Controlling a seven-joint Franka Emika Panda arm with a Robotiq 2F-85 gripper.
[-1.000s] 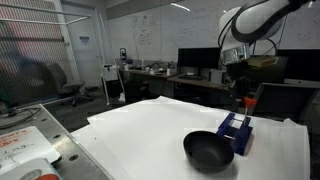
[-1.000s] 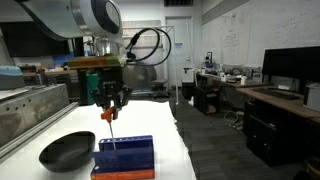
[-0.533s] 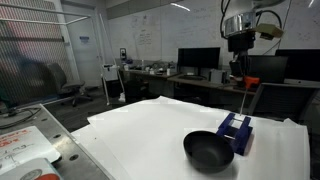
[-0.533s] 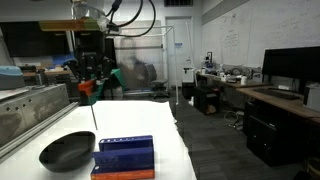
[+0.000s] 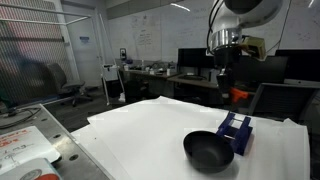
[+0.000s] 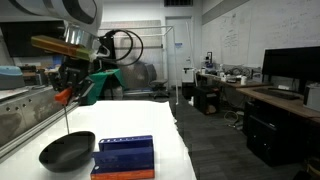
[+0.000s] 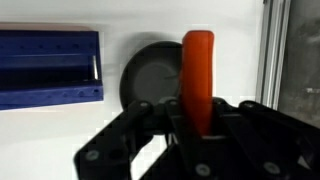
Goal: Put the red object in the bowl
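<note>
I should keep the red object above the bowl's rim and move over the bowl's middle point(image 7: 153, 78) before lowering it, because the red object hangs toward the bowl's rim point(image 7: 177, 46) nearest the metal frame.
My gripper point(image 5: 222, 82) point(image 6: 68, 90) is shut on the red object point(image 5: 238, 95) point(image 6: 63, 97), a small red-orange piece with a thin pale stick hanging below it. I hold it in the air above the black bowl point(image 5: 208, 152) point(image 6: 66, 151). In the wrist view the red object point(image 7: 197, 70) stands between my jaws point(image 7: 197, 112), with the bowl point(image 7: 150, 75) right behind it on the white table. The stick's lower end hangs just over the bowl in an exterior view point(image 6: 66, 125).
A blue rectangular box point(image 5: 236, 131) point(image 6: 125, 156) point(image 7: 50, 68) lies next to the bowl on the white table point(image 5: 140, 135). A metal frame point(image 7: 285, 50) runs along the table edge. Desks with monitors stand behind.
My gripper has carried the red object sideways away from over the blue box to above the bowl, and a little lower than half a second ago.
</note>
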